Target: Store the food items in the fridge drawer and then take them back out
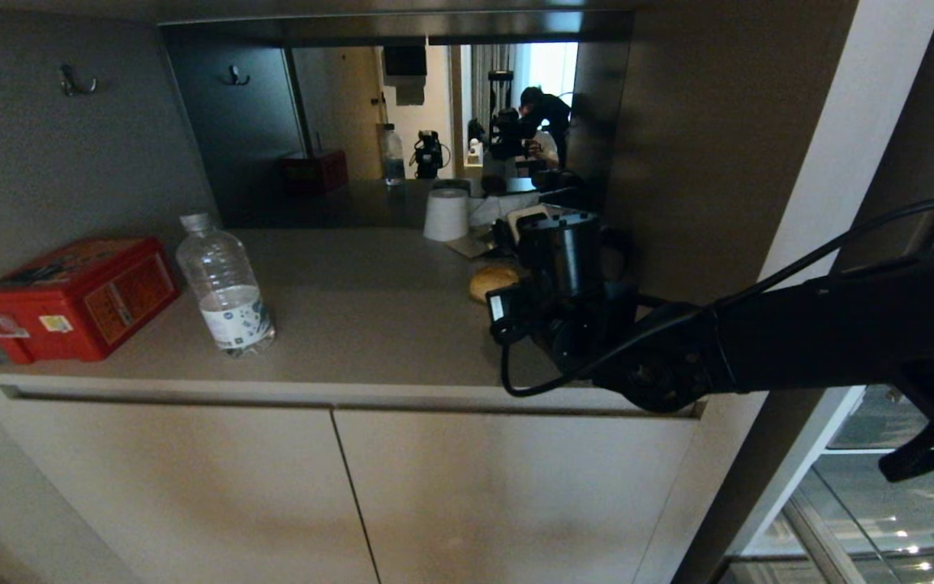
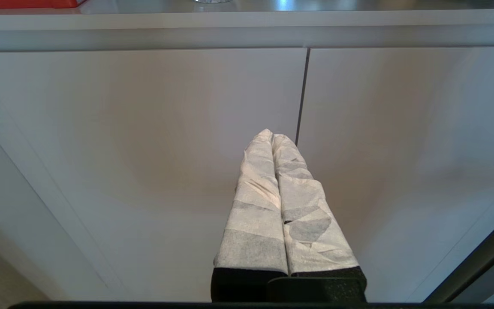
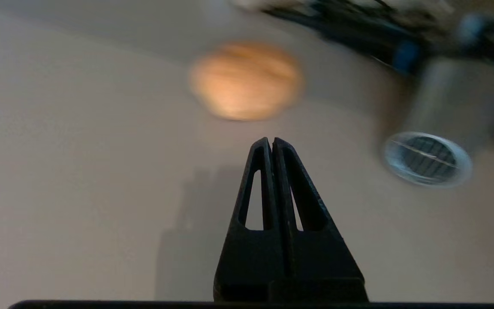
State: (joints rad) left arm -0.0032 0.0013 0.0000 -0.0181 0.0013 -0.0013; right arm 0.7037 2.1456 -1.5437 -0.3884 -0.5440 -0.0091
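Note:
I should open the fingers of my right gripper wide and move them around the potato's sides (image 1: 490, 282), because the gripper is closed and the potato lies in front of its fingertips.
The tan potato (image 1: 493, 282) lies on the beige counter (image 1: 353, 324), just left of my right wrist in the head view. My right arm (image 1: 799, 341) reaches over the counter from the right. In the right wrist view my right gripper (image 3: 271, 139) is shut and empty, a little short of the potato (image 3: 246, 80). The bell pepper is out of view. Transparent panels at the lower right seem to be the fridge drawer (image 1: 880, 495). My left gripper (image 2: 272, 135), wrapped in white tape, is shut and faces the cabinet doors (image 2: 144, 150).
A red tin box (image 1: 74, 296) and a clear water bottle (image 1: 225, 284) stand at the counter's left. A white cup (image 1: 446, 215) stands behind the potato. A mirror panel (image 1: 402, 122) backs the niche. A dark side wall (image 1: 702, 178) closes the right.

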